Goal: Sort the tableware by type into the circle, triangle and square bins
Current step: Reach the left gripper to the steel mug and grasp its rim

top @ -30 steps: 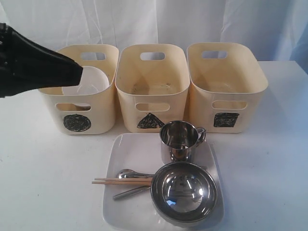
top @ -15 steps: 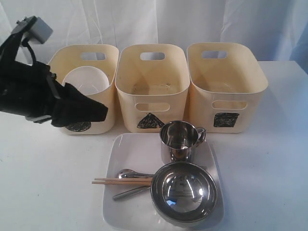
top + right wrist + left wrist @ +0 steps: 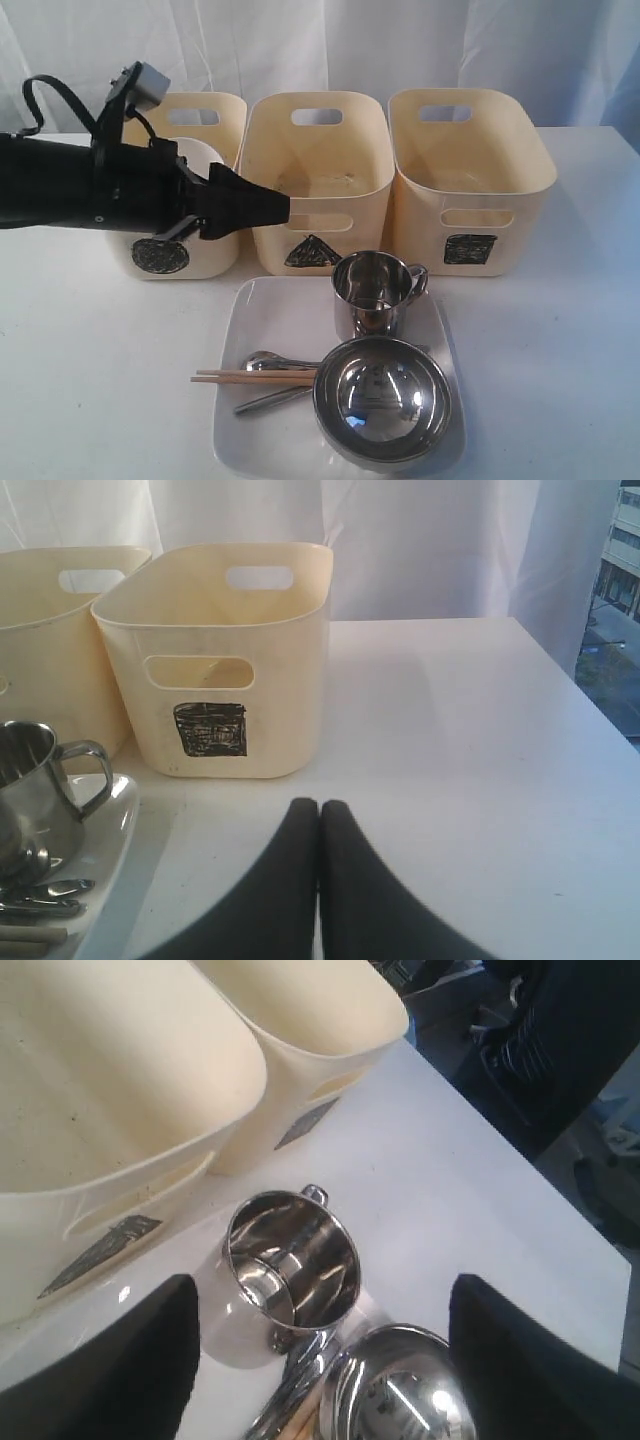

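My left gripper is on its way down, with the steel mug upright (image 3: 368, 308) and the mug's near rim open to the fingers. It should keep going down toward the mug and close across that rim (image 3: 337, 278).
The small white bowl (image 3: 198, 155) lies in the circle bin (image 3: 215, 250). The triangle bin (image 3: 315, 180) and square bin (image 3: 470, 180) stand beside it. In front, the white square plate (image 3: 275, 315) carries a steel mug (image 3: 372, 285), the large steel bowl (image 3: 382, 398), wooden chopsticks (image 3: 250, 377) and steel cutlery (image 3: 268, 360). My left gripper (image 3: 272, 209) hangs open before the triangle bin, up and left of the mug (image 3: 290, 1255), with nothing between its fingers (image 3: 150, 1360). My right gripper (image 3: 319, 812) is shut and empty over bare table in front of the square bin (image 3: 230, 670), outside the exterior view.
White cloth hangs behind the bins. The white table (image 3: 90, 350) stretches left and right of the plate. Its far right edge (image 3: 590, 710) drops off beyond the square bin. The left arm's black body (image 3: 80, 185) covers part of the circle bin's front.
The left arm has come out from over the circle bin and swung right, its tip now before the triangle bin. The white bowl stays in the circle bin.
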Tool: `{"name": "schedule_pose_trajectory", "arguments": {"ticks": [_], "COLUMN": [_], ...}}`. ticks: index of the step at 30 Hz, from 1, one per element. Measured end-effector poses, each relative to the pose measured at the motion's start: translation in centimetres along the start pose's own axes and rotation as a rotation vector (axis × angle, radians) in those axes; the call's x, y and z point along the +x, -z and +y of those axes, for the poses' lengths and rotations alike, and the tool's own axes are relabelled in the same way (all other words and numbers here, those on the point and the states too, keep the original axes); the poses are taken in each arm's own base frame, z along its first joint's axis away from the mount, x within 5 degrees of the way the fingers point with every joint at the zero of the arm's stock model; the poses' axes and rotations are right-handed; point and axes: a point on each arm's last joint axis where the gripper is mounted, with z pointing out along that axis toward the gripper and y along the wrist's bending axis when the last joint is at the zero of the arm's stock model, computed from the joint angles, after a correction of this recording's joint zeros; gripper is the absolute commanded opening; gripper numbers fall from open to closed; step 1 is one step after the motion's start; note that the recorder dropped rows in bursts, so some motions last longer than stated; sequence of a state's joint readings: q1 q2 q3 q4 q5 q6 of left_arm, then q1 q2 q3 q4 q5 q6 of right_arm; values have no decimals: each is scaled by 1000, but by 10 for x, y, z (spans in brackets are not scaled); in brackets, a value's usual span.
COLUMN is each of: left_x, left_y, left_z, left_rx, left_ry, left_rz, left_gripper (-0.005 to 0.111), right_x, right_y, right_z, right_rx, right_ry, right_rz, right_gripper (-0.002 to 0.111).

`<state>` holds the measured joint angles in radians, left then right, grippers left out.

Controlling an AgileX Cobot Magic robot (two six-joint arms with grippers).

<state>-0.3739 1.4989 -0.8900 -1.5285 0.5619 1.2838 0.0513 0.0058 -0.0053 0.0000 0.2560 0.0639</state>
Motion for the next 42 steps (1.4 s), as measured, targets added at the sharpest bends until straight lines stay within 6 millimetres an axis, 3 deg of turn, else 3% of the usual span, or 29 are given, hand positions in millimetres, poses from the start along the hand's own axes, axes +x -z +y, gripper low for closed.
{"name": "schedule_pose_trajectory", "arguments": {"ticks": [8,18,30,34,37,42], "left_x": [14,19,30,37,43,41], "left_y": [-30,-82,-105,-123,-137,-140], "left_z": [22,19,36,35,32,30], "left_rx": [42,16,-97,-77,-95,-88], "left_ry": [18,-66,-60,-65,-77,-82], "left_rz": [-20,60,118,147,171,166], "left_gripper": [73,72,67,66,53,10], "right_x": [0,0,0,0,0,0], "right_y": [0,0,0,0,0,0], "right_z": [0,0,0,0,0,0], "right_rx": [0,0,0,0,0,0], "right_ry": [0,0,0,0,0,0], "right_rz": [0,-2,-2,-2,-2,-2], "right_gripper": [0,0,0,0,0,0]}}
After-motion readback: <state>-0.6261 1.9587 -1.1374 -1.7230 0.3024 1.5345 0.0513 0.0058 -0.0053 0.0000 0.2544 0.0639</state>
